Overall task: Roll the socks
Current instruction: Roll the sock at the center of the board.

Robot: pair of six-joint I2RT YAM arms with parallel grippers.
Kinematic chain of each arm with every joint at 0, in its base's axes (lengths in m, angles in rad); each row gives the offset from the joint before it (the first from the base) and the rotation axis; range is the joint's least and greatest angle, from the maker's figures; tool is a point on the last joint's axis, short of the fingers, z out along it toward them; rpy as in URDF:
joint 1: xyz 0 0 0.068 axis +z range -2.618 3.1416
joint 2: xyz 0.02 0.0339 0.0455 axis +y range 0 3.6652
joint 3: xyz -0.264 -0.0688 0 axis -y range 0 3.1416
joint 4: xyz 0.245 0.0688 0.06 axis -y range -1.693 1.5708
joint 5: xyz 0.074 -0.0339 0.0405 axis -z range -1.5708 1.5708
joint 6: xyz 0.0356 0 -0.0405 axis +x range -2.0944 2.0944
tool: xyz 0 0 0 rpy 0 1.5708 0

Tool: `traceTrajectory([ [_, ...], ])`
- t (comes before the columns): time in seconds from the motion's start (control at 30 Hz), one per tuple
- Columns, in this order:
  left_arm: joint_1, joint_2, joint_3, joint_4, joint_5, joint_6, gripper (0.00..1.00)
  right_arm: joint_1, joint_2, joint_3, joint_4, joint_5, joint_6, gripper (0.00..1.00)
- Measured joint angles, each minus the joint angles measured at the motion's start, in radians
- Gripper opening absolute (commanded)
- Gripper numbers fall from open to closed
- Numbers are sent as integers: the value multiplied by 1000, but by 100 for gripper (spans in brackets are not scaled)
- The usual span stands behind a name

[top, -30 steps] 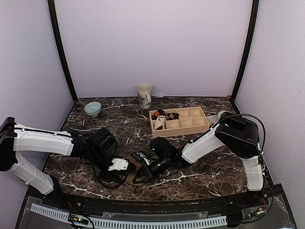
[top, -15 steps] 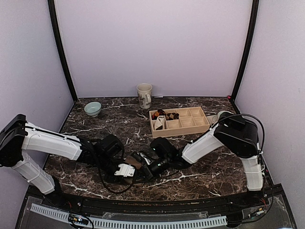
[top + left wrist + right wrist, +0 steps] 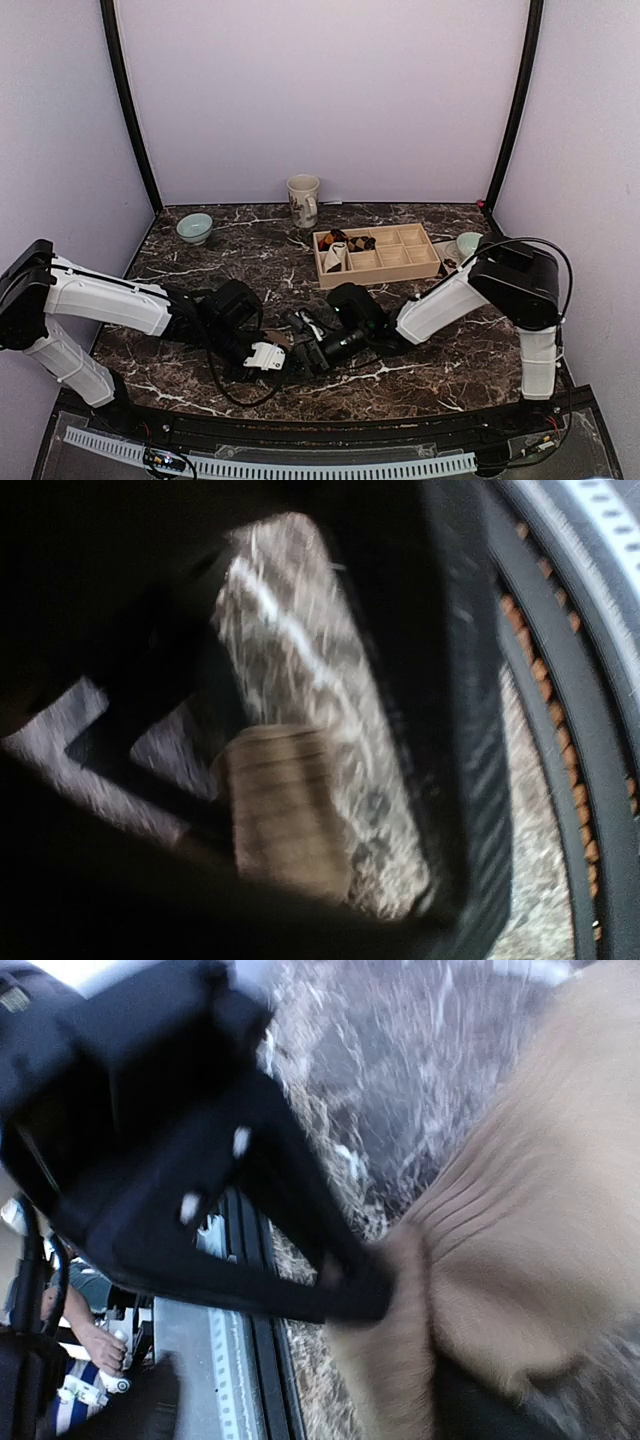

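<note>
The tan sock's body (image 3: 510, 1310) rests against the finger of the robot's open right gripper, so the right gripper should first move back clear and then grip the fold's loose end (image 3: 388, 1395) next to the left gripper.
The tan sock (image 3: 540, 1180) lies on the marble near the front edge, its ribbed cuff (image 3: 280, 810) showing in the blurred left wrist view. From above, the two grippers hide most of it. My left gripper (image 3: 278, 356) is shut, and in the right wrist view its black fingertip (image 3: 355, 1290) pinches a fold of the sock. My right gripper (image 3: 312, 335) stands just right of it, open, with the sock lying loose before it. A dark argyle bundle (image 3: 338, 238) sits in the wooden tray's back-left compartment.
The wooden tray (image 3: 400, 270) stands behind the grippers and also holds a dark bundle and a white striped roll. A mug (image 3: 303, 200) is at the back, a teal bowl (image 3: 194, 228) back left, another bowl (image 3: 468, 243) at the right. The black front rail (image 3: 300, 425) runs close by.
My left gripper has closed on the tan sock near the front edge. My right gripper has let go, opened and drawn slightly back to the right.
</note>
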Motion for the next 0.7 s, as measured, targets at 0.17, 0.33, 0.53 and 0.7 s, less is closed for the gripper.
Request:
traceTrajectory([
  [0.17,-7,17,12,4,5,-1,0,-17,-126,-130,45,156,-12,99],
  [0.33,-1,40,28,-10,17,-20,0,-16,-311,-309,16,435,-22,99],
  [0.53,41,58,40,-37,82,-36,0,-17,-615,-531,-31,725,-31,100],
  [0.7,116,100,89,-110,174,-55,0,-26,-901,-796,253,967,101,100],
])
